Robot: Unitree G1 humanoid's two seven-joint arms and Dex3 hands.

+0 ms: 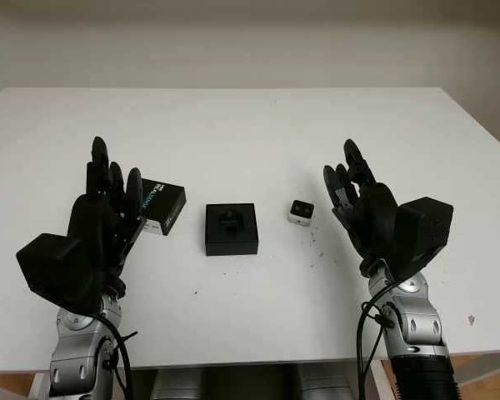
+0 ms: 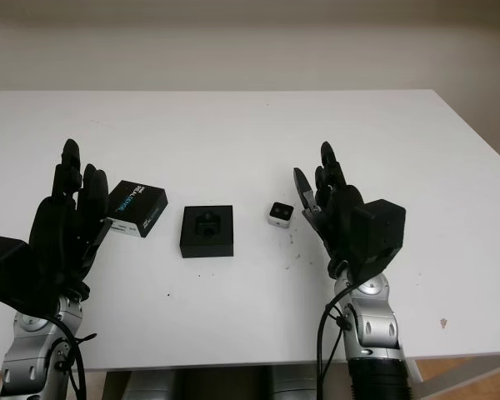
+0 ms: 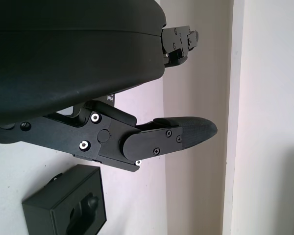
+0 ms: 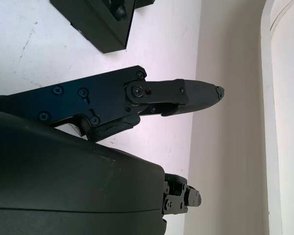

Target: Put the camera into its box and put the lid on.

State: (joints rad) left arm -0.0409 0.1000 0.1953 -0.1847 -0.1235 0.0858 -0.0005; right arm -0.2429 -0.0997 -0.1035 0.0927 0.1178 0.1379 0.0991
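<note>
The lobed hollow in the black box (image 1: 231, 221) is barely wider than the camera (image 1: 301, 212), so the camera will tip and stick up when I lower it.
A small white cube camera (image 1: 300, 212) with a dark lens face sits on the white table (image 1: 258, 133), right of centre. The open black box (image 1: 231, 228) with a moulded insert lies at the centre, also seen in the left wrist view (image 3: 66, 205) and the right wrist view (image 4: 100, 17). The black lid (image 1: 162, 206) with printed lettering lies left of the box. My left hand (image 1: 108, 196) is open, raised just left of the lid. My right hand (image 1: 354, 187) is open, raised a little right of the camera. Neither touches anything.
Small dark specks mark the table (image 1: 315, 246) below the camera. The table's front edge (image 1: 258, 360) runs close to both arms. A pale wall (image 1: 250, 42) stands behind the far edge.
</note>
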